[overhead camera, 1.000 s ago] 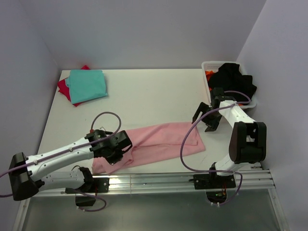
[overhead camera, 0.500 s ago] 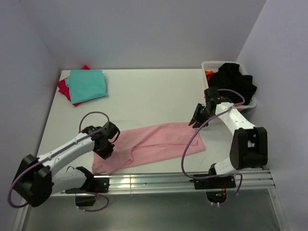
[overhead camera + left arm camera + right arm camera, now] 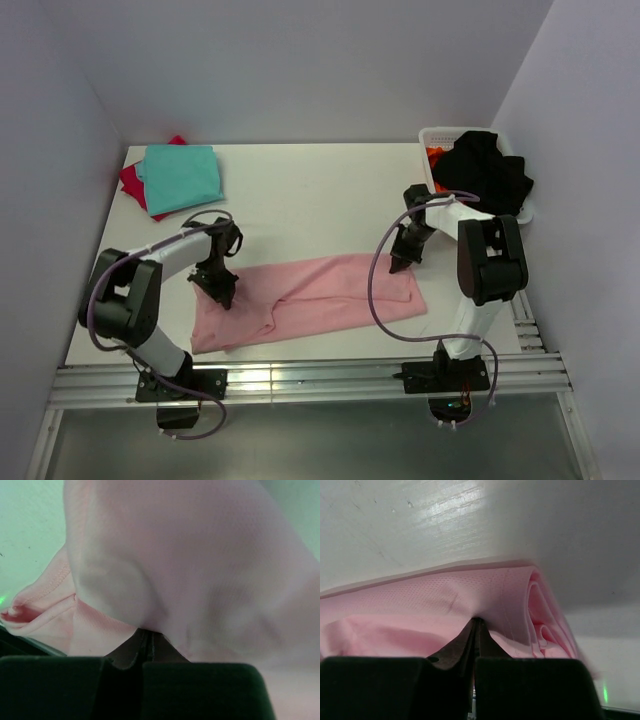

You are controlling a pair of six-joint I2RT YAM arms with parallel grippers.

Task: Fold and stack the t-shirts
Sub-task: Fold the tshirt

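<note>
The light pink t-shirt lies crosswise and has a gripper at each end, so I need to turn its hem end toward me before my left gripper grabs the hem.
The light pink t-shirt lies as a long folded strip across the near middle of the table. My left gripper is shut on its far left corner; the left wrist view is filled with pink cloth bunching out of the closed fingertips. My right gripper is shut on the far right corner, where the pink cloth puckers at the closed tips. A folded teal t-shirt rests on a red one at the far left corner.
A white basket holding dark clothing and something orange stands at the far right. Grey walls close in the table on the left, back and right. A metal rail runs along the near edge.
The left arm swung left and away from the near edge, and the right arm left and slightly toward it, onto the shirt's far corners. The right gripper went from open to shut on the cloth; the left stayed shut and came down at the left corner.
</note>
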